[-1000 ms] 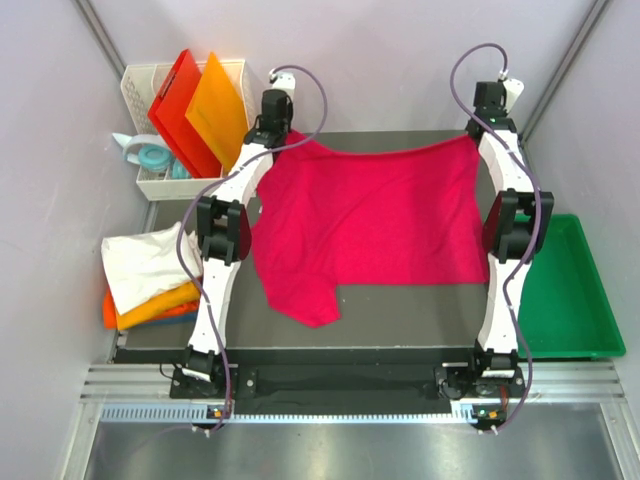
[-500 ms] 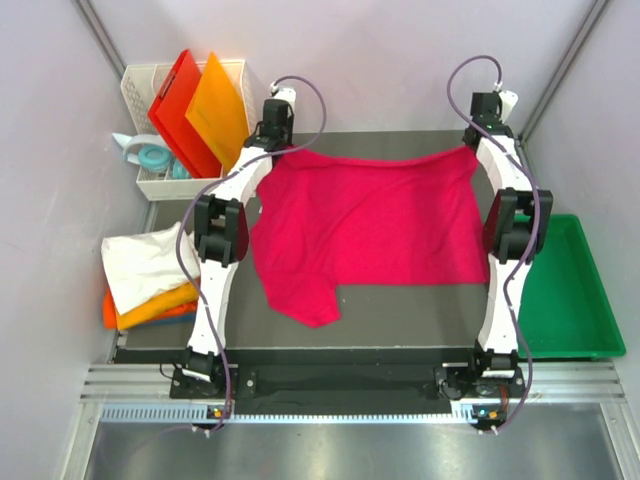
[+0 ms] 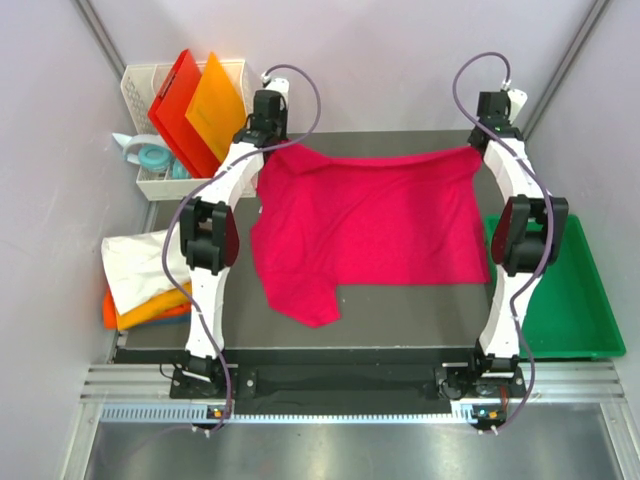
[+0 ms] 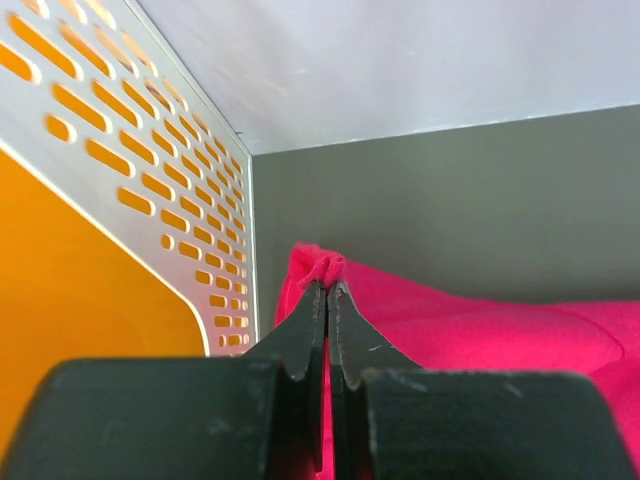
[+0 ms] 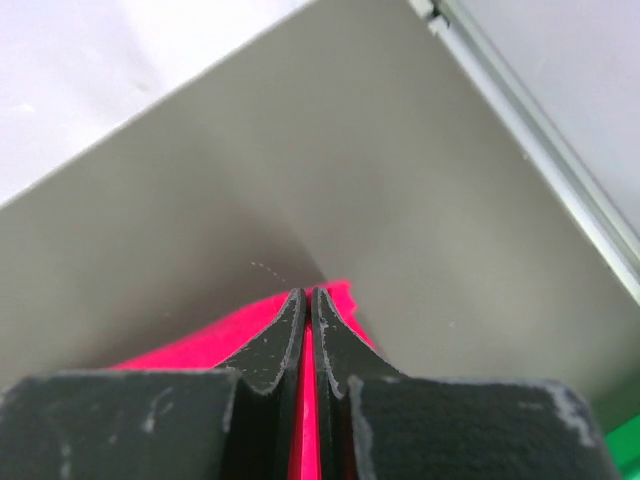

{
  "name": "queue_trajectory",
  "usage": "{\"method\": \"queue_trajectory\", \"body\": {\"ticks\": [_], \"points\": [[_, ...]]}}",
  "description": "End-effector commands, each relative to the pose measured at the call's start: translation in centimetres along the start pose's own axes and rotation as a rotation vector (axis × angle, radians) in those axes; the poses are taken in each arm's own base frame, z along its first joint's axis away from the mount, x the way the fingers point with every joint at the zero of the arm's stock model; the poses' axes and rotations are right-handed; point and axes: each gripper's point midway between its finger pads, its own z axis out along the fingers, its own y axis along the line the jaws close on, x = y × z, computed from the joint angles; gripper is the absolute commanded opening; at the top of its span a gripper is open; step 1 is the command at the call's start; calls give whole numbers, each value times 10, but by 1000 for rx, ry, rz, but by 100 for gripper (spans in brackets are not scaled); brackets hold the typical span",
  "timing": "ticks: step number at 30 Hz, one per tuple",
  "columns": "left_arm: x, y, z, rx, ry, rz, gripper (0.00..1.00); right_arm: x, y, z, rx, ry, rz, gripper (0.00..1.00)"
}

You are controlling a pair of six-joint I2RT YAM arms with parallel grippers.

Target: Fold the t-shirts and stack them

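My grippers should bring both corners of the crimson-pink t-shirt's far edge (image 3: 376, 161) back and put them down over the t-shirt's body (image 3: 375, 207), because that edge is tight and near the back wall.
The crimson-pink t-shirt (image 3: 370, 225) lies spread over the dark table, a sleeve hanging toward the near left. My left gripper (image 3: 272, 148) is shut on its far left corner, seen pinched between the jaws in the left wrist view (image 4: 328, 285). My right gripper (image 3: 484, 148) is shut on the far right corner, which shows as pink cloth between the jaws in the right wrist view (image 5: 308, 295). The far edge is stretched between both grippers. A white t-shirt (image 3: 145, 262) lies on folded orange shirts (image 3: 150, 308) at the left edge. A blue shirt shows under the orange ones.
A white perforated basket (image 3: 140, 90) at the far left holds rigid red (image 3: 178, 110) and orange (image 3: 215, 110) boards; its wall is close to the left gripper (image 4: 130, 180). A green tray (image 3: 565, 300) sits right of the table. Walls stand close behind.
Both grippers have moved a little toward the near side of the table with the shirt's far corners, and both elbows have swung outward. The shirt's far edge is pulled straighter.
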Motion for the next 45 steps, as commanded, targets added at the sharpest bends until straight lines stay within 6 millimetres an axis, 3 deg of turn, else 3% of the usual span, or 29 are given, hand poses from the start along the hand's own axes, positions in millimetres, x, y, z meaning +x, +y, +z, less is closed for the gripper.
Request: {"method": "queue_trajectory", "body": {"ticks": [1,4,6,13,20,28,36,45], "points": [[-62,10,-35,3,-121,-38,0,-47,-1,-34,-21,-122,55,0],[-61,12,-41,1,-111,-38,0,-42,-7,-38,-9,-111,54,0],[-50,10,-40,4,-81,-57,0,-39,-10,-42,-1,-107,56,0],[-26,10,-54,16,-20,-60,0,7,-28,-38,38,-23,37,0],[8,7,-57,31,55,-43,0,33,-35,-31,60,27,18,0],[30,4,-64,52,119,-41,0,60,-47,-23,103,103,-8,0],[28,11,-79,53,127,-44,0,79,-62,-23,140,157,-30,0],[29,14,-90,56,134,-45,0,86,-74,-27,163,177,-25,0]]}}
